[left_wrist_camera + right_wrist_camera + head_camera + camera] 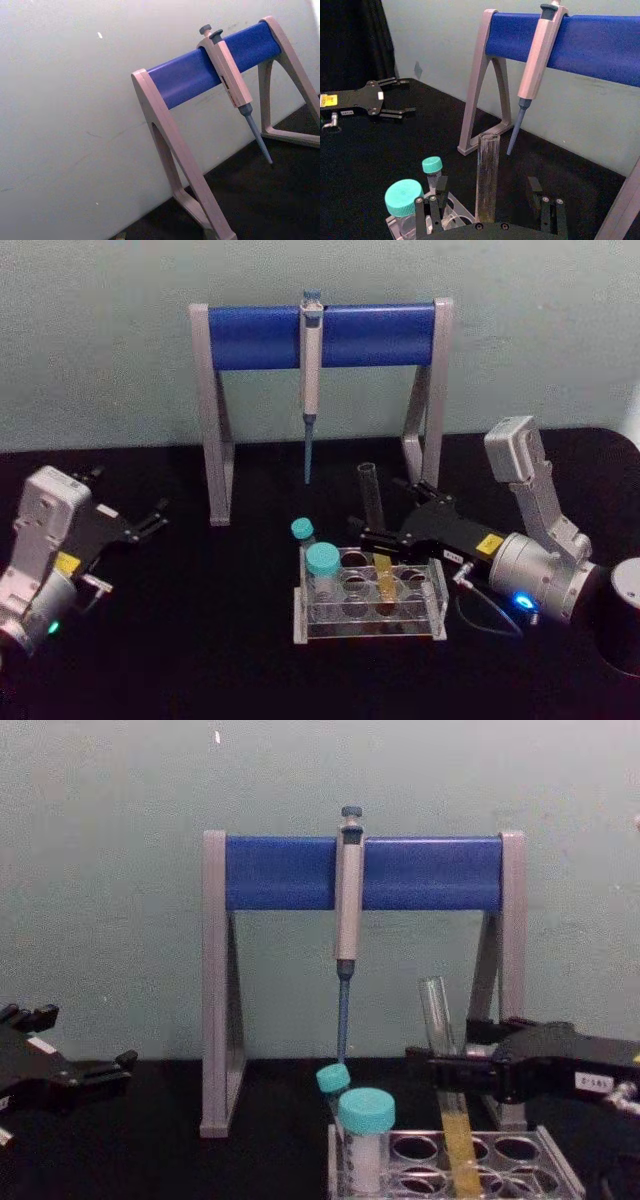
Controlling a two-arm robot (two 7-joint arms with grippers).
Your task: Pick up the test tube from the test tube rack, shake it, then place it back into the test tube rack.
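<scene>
The test tube (437,1015) is leaning in a hole wider than itself (479,1150), so it will slip out of the rack when the robot lifts, and the rack will stay put.
The test tube (371,490) is a long clear glass tube with yellow-orange liquid (458,1150) in its lower part. It stands slightly tilted in the clear plastic test tube rack (370,635). My right gripper (375,508) reaches in from the right and is open, with a finger on each side of the tube's upper part. In the right wrist view the test tube (487,175) rises between the two fingers (540,200) with gaps on both sides. My left gripper (150,520) rests open at the far left, away from the rack.
A grey-and-blue pipette stand (320,335) stands behind the rack, with a pipette (311,370) hanging from its middle, tip down, to the left of the test tube. Two teal-capped tubes (322,560) stand in the rack's left end. The black table (200,640) lies open between the arms.
</scene>
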